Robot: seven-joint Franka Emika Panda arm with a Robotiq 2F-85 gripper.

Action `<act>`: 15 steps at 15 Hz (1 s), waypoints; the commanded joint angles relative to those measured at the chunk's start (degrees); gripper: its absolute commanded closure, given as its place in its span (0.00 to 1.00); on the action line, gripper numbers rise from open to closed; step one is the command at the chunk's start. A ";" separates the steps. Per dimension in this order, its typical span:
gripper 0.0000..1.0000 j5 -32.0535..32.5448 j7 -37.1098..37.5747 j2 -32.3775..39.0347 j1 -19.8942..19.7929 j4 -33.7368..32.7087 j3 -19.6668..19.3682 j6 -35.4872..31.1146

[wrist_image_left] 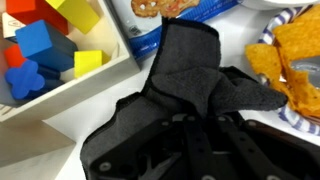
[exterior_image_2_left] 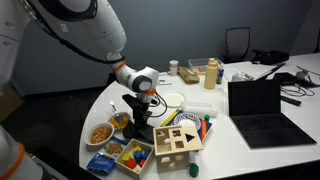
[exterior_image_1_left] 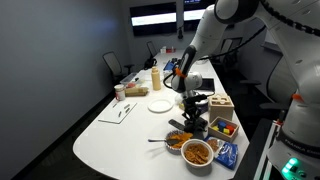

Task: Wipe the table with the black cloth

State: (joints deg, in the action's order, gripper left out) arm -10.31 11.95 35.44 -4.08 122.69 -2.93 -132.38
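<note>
The black cloth is boxed in by the tray of coloured blocks (wrist_image_left: pixel 126 62) and the second snack bowl, so the robot's gripper should wipe outward toward the open white table (exterior_image_2_left: pixel 160 109).
My gripper (exterior_image_1_left: pixel 193 104) is shut on the black cloth (exterior_image_1_left: pixel 194 124) and holds it bunched, hanging down over the white table (exterior_image_1_left: pixel 120 135) among the snack bowls. In an exterior view the gripper (exterior_image_2_left: pixel 140 103) sits above the cloth (exterior_image_2_left: pixel 140 127), whose lower end reaches the tabletop or just above it. In the wrist view the cloth (wrist_image_left: pixel 190 70) fills the centre and covers most of the jaws (wrist_image_left: pixel 196 140).
Around the cloth are a bowl of chips (exterior_image_1_left: pixel 197 152) (wrist_image_left: pixel 295 60), a second snack bowl (exterior_image_2_left: pixel 100 132), a blue packet (exterior_image_2_left: pixel 103 163) (wrist_image_left: pixel 150 20), a tray of coloured blocks (exterior_image_2_left: pixel 133 154) (wrist_image_left: pixel 45 50) and a wooden shape box (exterior_image_2_left: pixel 178 143). A laptop (exterior_image_2_left: pixel 262 105), plate (exterior_image_2_left: pixel 172 99) and bottles (exterior_image_2_left: pixel 211 73) stand beyond.
</note>
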 commanded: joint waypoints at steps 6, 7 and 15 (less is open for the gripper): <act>0.98 -0.90 -0.28 2.04 -0.14 -6.06 0.21 -0.28; 0.98 -0.77 -0.07 2.32 -0.37 -6.50 -0.36 -0.68; 0.98 0.33 -0.02 4.06 0.00 -7.28 -1.41 0.79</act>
State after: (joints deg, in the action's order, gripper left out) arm -10.35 12.03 38.38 -4.68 116.88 -4.89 -133.06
